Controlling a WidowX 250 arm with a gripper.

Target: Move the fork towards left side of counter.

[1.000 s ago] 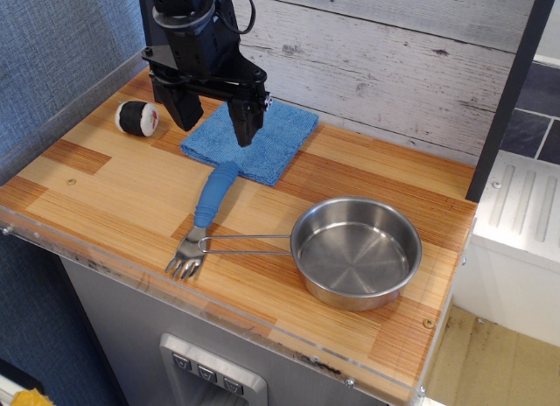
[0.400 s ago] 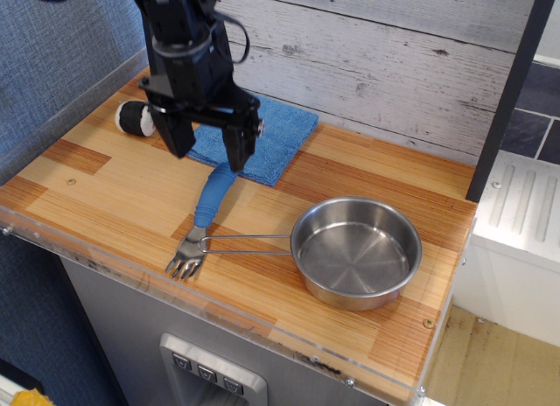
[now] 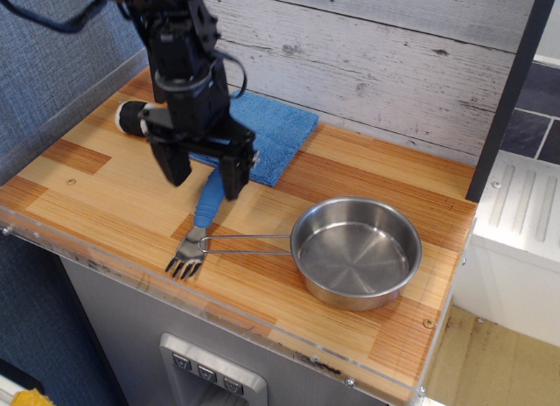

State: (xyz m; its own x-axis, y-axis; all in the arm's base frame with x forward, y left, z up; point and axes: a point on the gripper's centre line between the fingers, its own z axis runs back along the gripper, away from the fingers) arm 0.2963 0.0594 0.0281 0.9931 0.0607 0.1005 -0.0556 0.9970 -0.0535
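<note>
My gripper will lift the fork free and leave the pan still, because only the tip of the pan's wire handle (image 3: 204, 244) reaches the fork's neck (image 3: 208, 203).
The fork (image 3: 199, 228) lies on the wooden counter (image 3: 96, 183) near its front edge. Its blue handle points toward the back and its silver tines point toward the front edge. My gripper (image 3: 206, 180) is open and hangs just above the upper part of the blue handle, one finger (image 3: 178, 165) to the left of it and one finger (image 3: 234, 177) to the right. The top of the handle is hidden behind the gripper. Nothing is held.
A steel pan (image 3: 355, 251) sits right of the fork, its thin wire handle (image 3: 249, 241) reaching to the fork's neck. A blue folded cloth (image 3: 273, 135) lies behind the gripper. A black and white roll (image 3: 133, 117) sits at the back left. A clear rim (image 3: 79, 251) lines the front edge.
The gripper has moved forward and down from over the blue cloth to just above the fork's handle. It has stayed open. The fork and pan have not moved.
</note>
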